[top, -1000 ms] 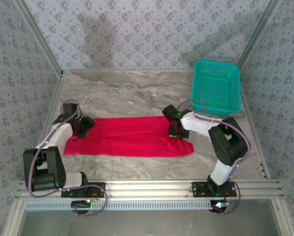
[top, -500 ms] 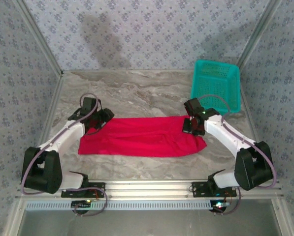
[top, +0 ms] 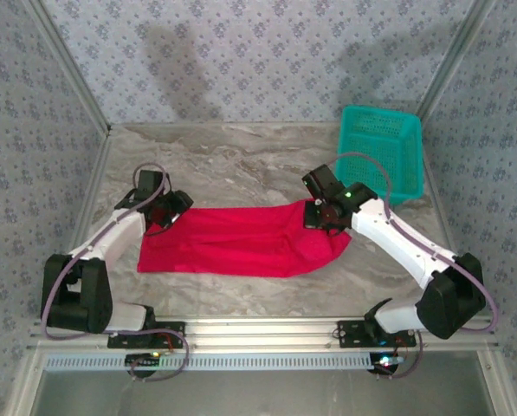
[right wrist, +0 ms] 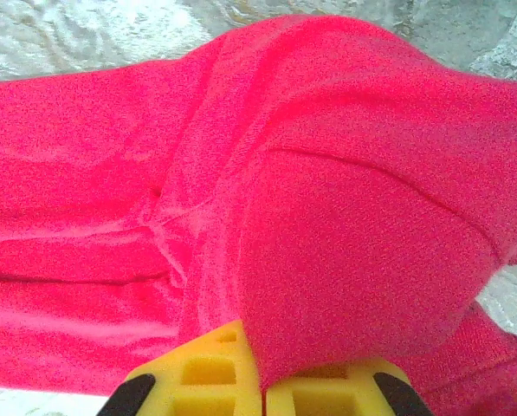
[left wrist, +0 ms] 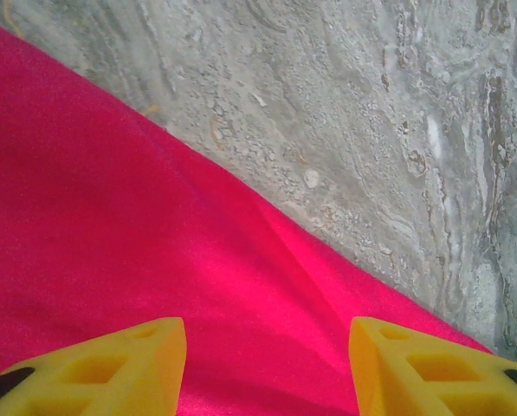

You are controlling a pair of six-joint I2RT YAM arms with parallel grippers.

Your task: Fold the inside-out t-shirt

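Note:
My right gripper is holding the raised fold [right wrist: 353,251] in closed fingers with the red t-shirt flat ahead, so it should carry on moving across and let go of the fold over the t-shirt's flat cloth [top: 208,234].
The inside-out t-shirt [top: 241,243] is a bright red band of cloth lying left to right across the marble table. My right gripper [top: 325,213] is at its right end, shut on a raised fold of the cloth. In the right wrist view the red cloth [right wrist: 345,251] drapes out from between the closed yellow fingers [right wrist: 215,381]. My left gripper [top: 168,211] hovers over the shirt's far left corner. There its yellow fingertips [left wrist: 128,364] stand apart over flat red cloth [left wrist: 154,234], with nothing between them.
A teal mesh basket [top: 379,156] stands at the back right, just behind the right arm. Bare marble [top: 232,165] lies behind the shirt, and a strip of it [top: 241,295] in front. Patterned walls close in the sides and back.
The shirt has slid to the right. The right gripper carried its end right, then back left and up. The left gripper moved right and away along the far edge.

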